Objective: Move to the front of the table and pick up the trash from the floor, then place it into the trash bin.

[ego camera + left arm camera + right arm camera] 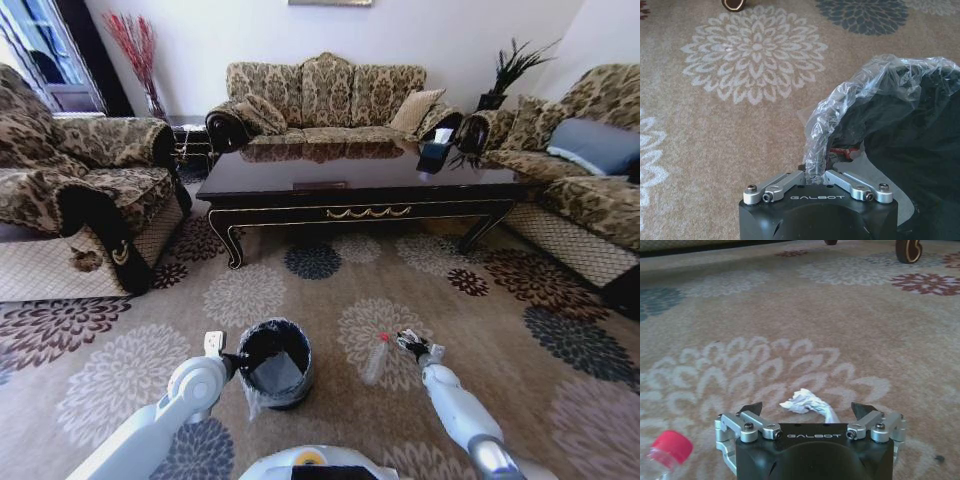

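Observation:
The crumpled white paper scrap gets narrower down to a creased tail [828,413], so its wide end [804,401] will stay bunched past the robot's fingers when the robot pinches the scrap.
The black trash bin [276,362] with its clear liner [850,95] stands on the carpet just ahead of me. My left gripper [232,360] [815,173] is shut on the bin's rim and liner. To the right, a clear bottle [377,360] with a red cap [671,447] lies on the floor. Right beside the bottle, low over the carpet, my right gripper [412,345] [807,409] is open. A crumpled white paper scrap [802,401] lies between its fingertips. The dark table [360,185] stands farther ahead.
Patterned sofas flank the table: an armchair [80,200] on the left, one sofa [325,100] behind and another [580,190] on the right. A dark tissue box [436,150] sits on the table. Open flowered carpet [330,290] lies between me and the table.

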Available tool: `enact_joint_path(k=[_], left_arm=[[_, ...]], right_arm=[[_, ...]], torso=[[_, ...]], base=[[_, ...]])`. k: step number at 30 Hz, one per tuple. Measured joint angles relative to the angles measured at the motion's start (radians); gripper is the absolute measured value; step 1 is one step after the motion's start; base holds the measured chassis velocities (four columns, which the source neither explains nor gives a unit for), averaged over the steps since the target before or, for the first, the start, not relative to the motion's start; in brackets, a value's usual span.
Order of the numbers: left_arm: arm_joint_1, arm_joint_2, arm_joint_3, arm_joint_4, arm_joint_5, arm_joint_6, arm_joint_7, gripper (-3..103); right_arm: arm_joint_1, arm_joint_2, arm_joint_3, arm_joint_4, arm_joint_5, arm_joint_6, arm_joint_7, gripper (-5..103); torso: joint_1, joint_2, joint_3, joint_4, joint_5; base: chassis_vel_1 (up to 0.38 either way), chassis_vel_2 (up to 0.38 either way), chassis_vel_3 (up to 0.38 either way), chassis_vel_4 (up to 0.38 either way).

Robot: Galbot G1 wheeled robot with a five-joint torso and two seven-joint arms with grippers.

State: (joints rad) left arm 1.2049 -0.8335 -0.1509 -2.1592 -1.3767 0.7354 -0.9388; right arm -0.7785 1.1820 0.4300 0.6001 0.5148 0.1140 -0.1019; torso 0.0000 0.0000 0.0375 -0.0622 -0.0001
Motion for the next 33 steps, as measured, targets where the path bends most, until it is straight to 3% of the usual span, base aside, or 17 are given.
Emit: enact_joint_path(k=[1, 4, 6, 14, 16, 19, 28, 33], left_arm=[[0.0, -0.001, 0.0, -0.001, 0.0, 0.0, 0.001, 0], [0.003, -0.006, -0.003, -0.005, 0.003, 0.0, 0.004, 0], [0.003, -0.006, -0.004, -0.007, 0.004, 0.0, 0.006, 0], [-0.002, -0.005, -0.007, -0.011, 0.01, 0.0, 0.017, 0], [-0.002, -0.006, -0.008, -0.012, 0.012, 0.0, 0.019, 0], [-0.005, -0.007, -0.008, -0.014, 0.014, 0.0, 0.024, 0], [0.0, -0.012, -0.008, -0.015, 0.02, 0.0, 0.024, 0], [0.006, -0.018, -0.006, -0.016, 0.028, 0.0, 0.024, 0]], right_arm=[[0.003, -0.001, 0.001, -0.007, -0.001, 0.001, 0.002, 98], [0.006, -0.003, 0.005, -0.019, -0.015, 0.005, 0.003, 83], [0.004, -0.004, 0.005, -0.02, -0.018, 0.007, 0.003, 83], [0.005, -0.006, 0.006, -0.041, -0.031, 0.009, 0.002, 44], [0.005, -0.005, 0.007, -0.042, -0.031, 0.009, 0.003, 44], [0.005, -0.004, 0.008, -0.041, -0.031, 0.007, 0.006, 32], [-0.02, -0.002, 0.008, -0.011, -0.025, 0.001, 0.011, 28], [-0.059, -0.015, 0.01, 0.05, -0.009, -0.019, 0.021, 19]], torso=[[0.0, 0.0, 0.0, 0.0, 0.0001], [0.0, 0.0, 0.0, -0.0001, 0.0], [0.0, 0.0, 0.0, 0.0, 0.0], [0.0, 0.0, 0.0, -0.0001, 0.0001], [0.0, 0.0, 0.0, 0.0, 0.0001], [0.0, 0.0, 0.0, -0.0001, 0.0001], [0.0, 0.0, 0.0, -0.0001, 0.0001], [0.0, 0.0, 0.0, 0.0, 0.0002]], base=[[0.0, 0.0, 0.0, 0.0], [0.0, 0.0, 0.0, 0.0], [0.0, 0.0, 0.0, 0.0], [0.0, 0.0, 0.0, 0.0], [0.0, 0.0, 0.0, 0.0], [0.0, 0.0, 0.0, 0.0], [0.0, 0.0, 0.0, 0.0], [0.0, 0.0, 0.0, 0.0]])
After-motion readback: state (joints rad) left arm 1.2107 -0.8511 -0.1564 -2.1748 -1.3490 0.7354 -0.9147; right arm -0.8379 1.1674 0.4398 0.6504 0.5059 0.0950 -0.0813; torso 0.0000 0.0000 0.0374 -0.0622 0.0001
